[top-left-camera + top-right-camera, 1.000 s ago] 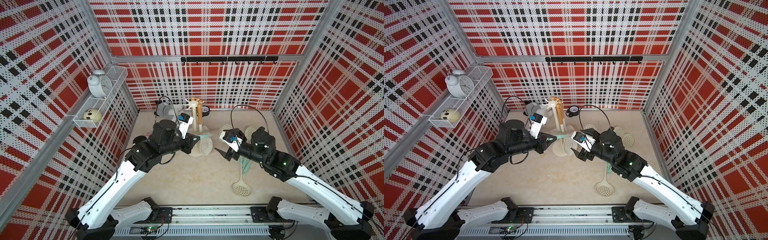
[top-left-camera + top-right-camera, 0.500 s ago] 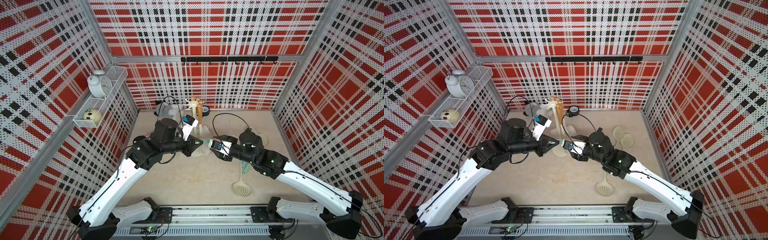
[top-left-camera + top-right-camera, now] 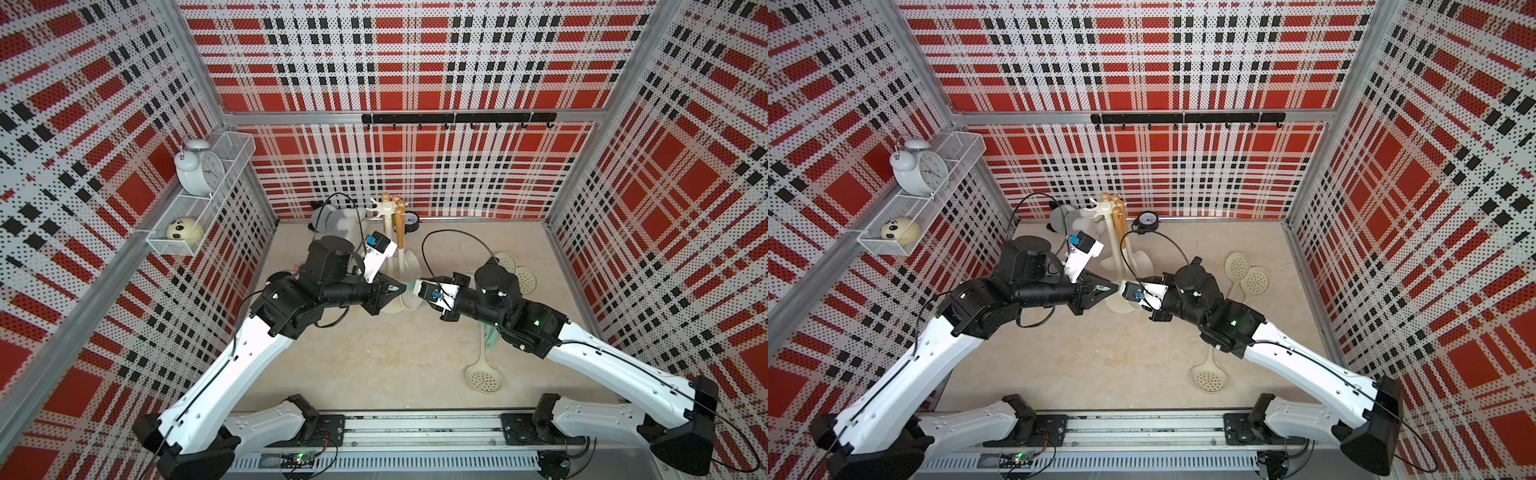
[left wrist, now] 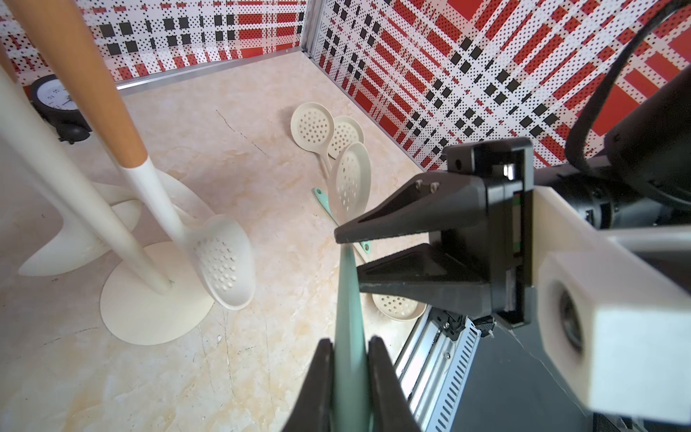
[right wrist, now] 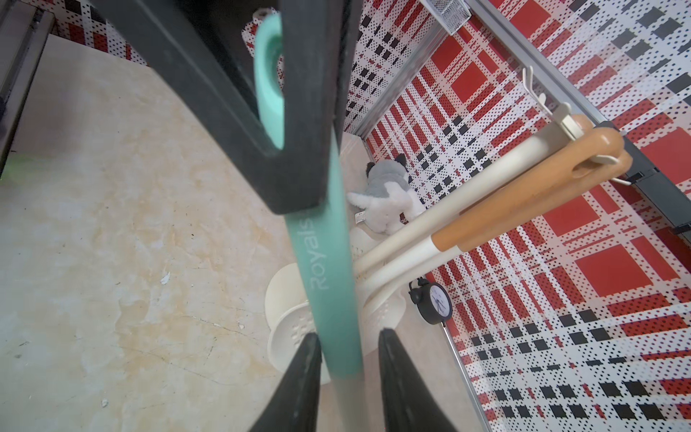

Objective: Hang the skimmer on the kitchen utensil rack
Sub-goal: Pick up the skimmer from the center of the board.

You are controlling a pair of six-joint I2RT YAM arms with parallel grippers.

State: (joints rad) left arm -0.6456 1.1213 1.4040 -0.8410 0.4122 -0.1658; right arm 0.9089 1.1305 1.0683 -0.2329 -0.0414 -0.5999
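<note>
I should take the skimmer's handle with my right gripper, because my left gripper covers the skimmer's loop (image 5: 263, 66) that must hang on the rack. My left gripper will then be free to steady the rack's post (image 3: 389, 226).
My left gripper (image 4: 349, 340) is shut on the flat sides of the skimmer (image 4: 347, 299), near the loop end of its teal handle. It holds the skimmer in the air, in front of the kitchen utensil rack (image 3: 388, 237). The skimmer's cream perforated head (image 4: 351, 179) points away toward the right wall. My right gripper (image 5: 349, 333) straddles the same handle (image 5: 321, 243) further along. One of its fingers touches the handle and a gap shows at the other. In both top views the two grippers meet tip to tip beside the rack's disc base (image 3: 1119, 307).
On the rack hang an orange-handled skimmer (image 4: 224, 262) and another orange-handled utensil (image 3: 400, 232). Several spare skimmers (image 3: 484, 378) (image 3: 525, 278) lie on the floor at right. A plush toy (image 3: 336, 218) and a small black clock (image 3: 411, 218) sit by the back wall, under a black hook rail (image 3: 457, 118).
My right arm has swung left to the skimmer handle held by my left gripper, and its jaws have narrowed round the handle. My left arm has shifted slightly.
</note>
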